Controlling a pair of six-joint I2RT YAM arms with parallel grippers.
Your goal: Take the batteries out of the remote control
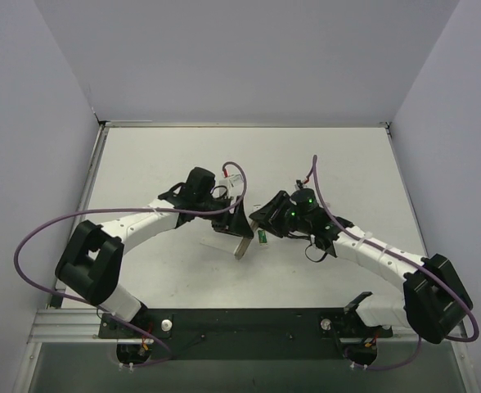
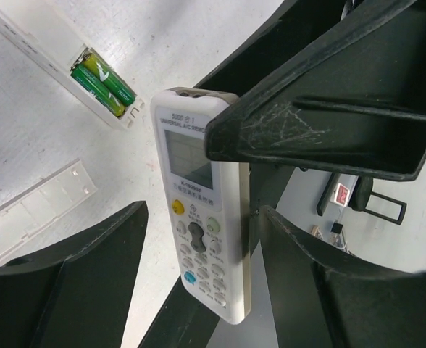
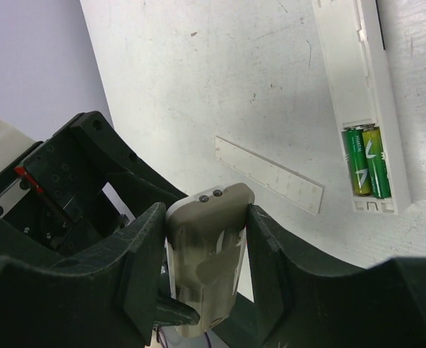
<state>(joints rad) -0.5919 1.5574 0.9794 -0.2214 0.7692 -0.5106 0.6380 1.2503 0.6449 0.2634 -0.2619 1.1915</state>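
Observation:
The remote control's keypad (image 2: 200, 254) is in front of my left gripper, so next my left gripper opens, moves around to the remote control's narrow side (image 2: 236, 235) and grips its front and back.
A remote control (image 2: 198, 225) with a white keypad face and a tan-grey back (image 3: 209, 254) is held upright above the table; in the top view it is a tan bar (image 1: 242, 246). My right gripper (image 3: 206, 217) is shut on its top end, with a finger pressed on each side. My left gripper (image 2: 202, 217) stands open around its lower part, with a wide gap on the left. Two green batteries (image 2: 103, 81) lie side by side in the open compartment of a long white unit (image 3: 351, 65) that lies flat on the table. They also show in the right wrist view (image 3: 366, 161) and the top view (image 1: 262, 237).
A narrow white cover strip (image 2: 32, 210) lies flat on the table beside the long white unit; it also shows in the right wrist view (image 3: 267, 174). Both arms meet at the middle of the white table (image 1: 167, 155). Purple cables loop off both arms.

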